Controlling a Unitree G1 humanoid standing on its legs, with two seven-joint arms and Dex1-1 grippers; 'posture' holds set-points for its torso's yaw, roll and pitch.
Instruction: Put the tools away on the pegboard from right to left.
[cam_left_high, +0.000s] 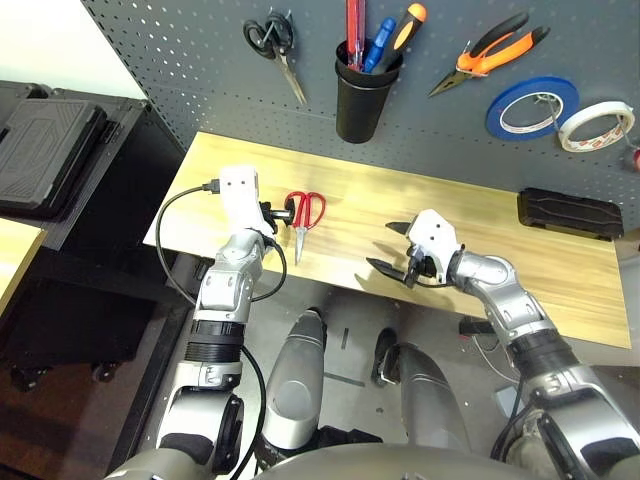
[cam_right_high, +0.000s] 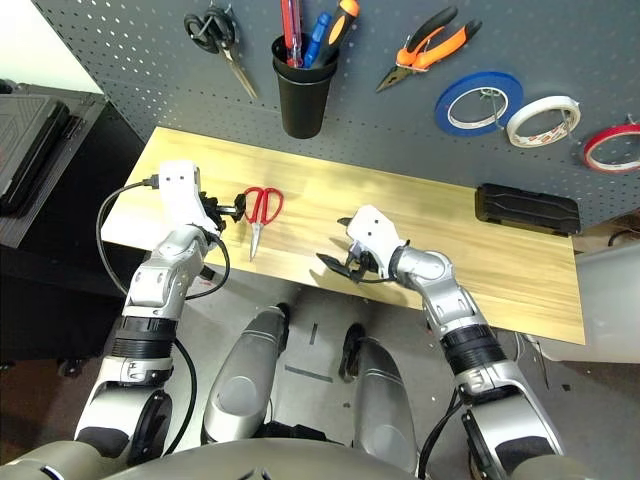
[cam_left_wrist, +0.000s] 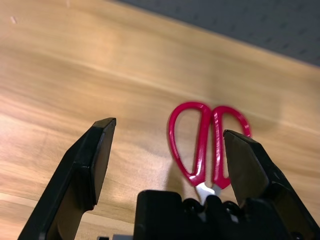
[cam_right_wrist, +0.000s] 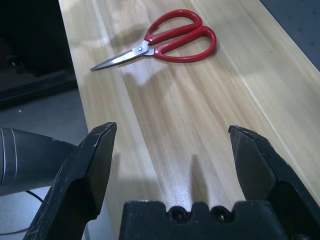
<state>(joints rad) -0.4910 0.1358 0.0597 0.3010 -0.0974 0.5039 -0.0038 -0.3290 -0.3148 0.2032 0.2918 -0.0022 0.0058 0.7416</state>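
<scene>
The hook (cam_left_high: 289, 14) reaches out past the black-handled scissors, so I expect the red-handled scissors (cam_left_high: 304, 210) to hang in front of them when the robot slips a loop over the hook.
The red-handled scissors (cam_left_high: 303, 215) lie flat on the wooden table (cam_left_high: 560, 280), blades toward the front edge. My left gripper (cam_left_high: 278, 216) is open just left of their handles; in the left wrist view the scissors (cam_left_wrist: 204, 140) lie between and just beyond its spread fingers (cam_left_wrist: 95, 160). My right gripper (cam_left_high: 390, 248) is open and empty over the table's middle, right of the scissors (cam_right_wrist: 175, 40). On the pegboard (cam_left_high: 200, 60) hang the orange-and-black pliers (cam_left_high: 495, 50) and the red tape ring (cam_right_high: 612, 147). The red screwdriver (cam_left_high: 354, 30) stands in the black cup (cam_left_high: 362, 100).
Black-handled scissors (cam_left_high: 275, 45) hang at the pegboard's left. A blue tape roll (cam_left_high: 530, 105) and a white one (cam_left_high: 597, 125) hang at the right. A flat black case (cam_left_high: 570, 213) lies at the table's back right. Dark cases (cam_left_high: 50, 140) sit on a shelf to the left.
</scene>
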